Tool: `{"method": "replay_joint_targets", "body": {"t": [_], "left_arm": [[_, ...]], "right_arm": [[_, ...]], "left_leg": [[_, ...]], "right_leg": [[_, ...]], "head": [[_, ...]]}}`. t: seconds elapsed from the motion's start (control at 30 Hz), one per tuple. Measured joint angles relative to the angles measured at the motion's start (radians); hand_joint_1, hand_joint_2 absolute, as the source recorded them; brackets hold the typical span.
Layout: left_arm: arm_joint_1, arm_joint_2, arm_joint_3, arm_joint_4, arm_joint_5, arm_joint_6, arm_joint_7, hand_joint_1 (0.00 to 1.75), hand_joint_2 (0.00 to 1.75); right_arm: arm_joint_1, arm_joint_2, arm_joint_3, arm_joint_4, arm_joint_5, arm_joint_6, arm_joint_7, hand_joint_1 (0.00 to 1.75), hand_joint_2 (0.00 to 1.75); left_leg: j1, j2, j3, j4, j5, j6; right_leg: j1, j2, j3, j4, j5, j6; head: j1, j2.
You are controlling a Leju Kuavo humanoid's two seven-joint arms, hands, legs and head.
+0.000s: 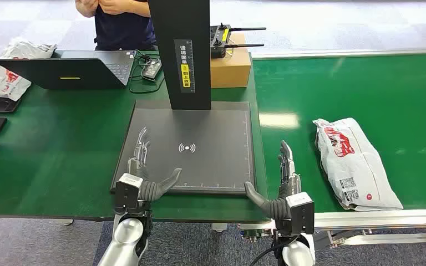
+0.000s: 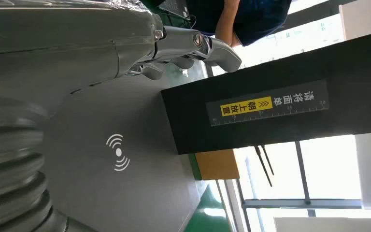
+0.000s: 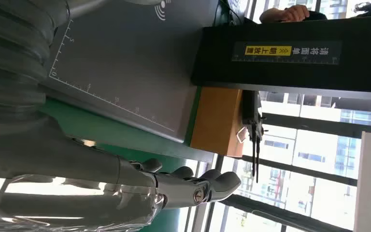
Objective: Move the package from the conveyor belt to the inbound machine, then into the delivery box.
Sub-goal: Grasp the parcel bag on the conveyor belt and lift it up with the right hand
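My gripper will make the plastic bunch into folds when it grips and lifts there, because the white package's near end [image 1: 376,198] spreads flat beyond its puffed middle [image 1: 354,158].
A white plastic-wrapped package [image 1: 355,164] with red print lies on the green conveyor belt [image 1: 377,94] at the right. The inbound machine is a dark grey scanning pad [image 1: 199,145] with a black upright post [image 1: 180,52]. My left hand [image 1: 140,174] hovers at the pad's front left corner, fingers straight and apart, thumb out, holding nothing. My right hand [image 1: 282,185] is at the pad's front right edge, between pad and belt, also spread and holding nothing. In the wrist views the left hand [image 2: 125,53] and the right hand [image 3: 140,188] both show extended fingers, the left's over the pad [image 2: 121,164], the right's beside it over the belt.
A person [image 1: 119,19] stands behind the table by an open black laptop [image 1: 69,69]. A cardboard box [image 1: 230,66] with a black remote controller [image 1: 222,40] on top sits behind the pad. More white packages [image 1: 5,75] lie at the far left.
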Motion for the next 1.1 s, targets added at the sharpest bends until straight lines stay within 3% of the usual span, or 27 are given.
{"method": "replay_joint_targets", "body": {"t": [0.6,0.87,1.1], "left_arm": [[0.006,0.000,0.000,0.000,0.015,-0.005,-0.019,0.00,1.75],[0.012,0.002,0.000,0.002,0.032,-0.008,-0.051,0.00,1.75],[0.012,0.002,-0.004,0.004,0.045,-0.004,-0.059,0.00,1.75]], "right_arm": [[-0.005,-0.017,-0.001,-0.006,0.136,-0.110,0.043,0.00,1.75],[0.005,-0.080,-0.086,-0.013,0.192,-0.190,0.078,0.00,1.75],[-0.068,-0.155,-0.204,0.090,0.246,-0.233,0.104,0.00,1.75]], "left_leg": [[0.000,0.000,0.000,0.000,0.000,0.000],[0.000,0.000,0.000,0.000,0.000,0.000],[0.000,0.000,0.000,0.000,0.000,0.000]], "right_leg": [[0.000,0.000,0.000,0.000,0.000,0.000],[0.000,0.000,0.000,0.000,0.000,0.000],[-0.001,0.000,0.000,0.000,0.001,0.001]], "head": [[0.000,0.000],[0.000,0.000],[0.000,0.000]]}}
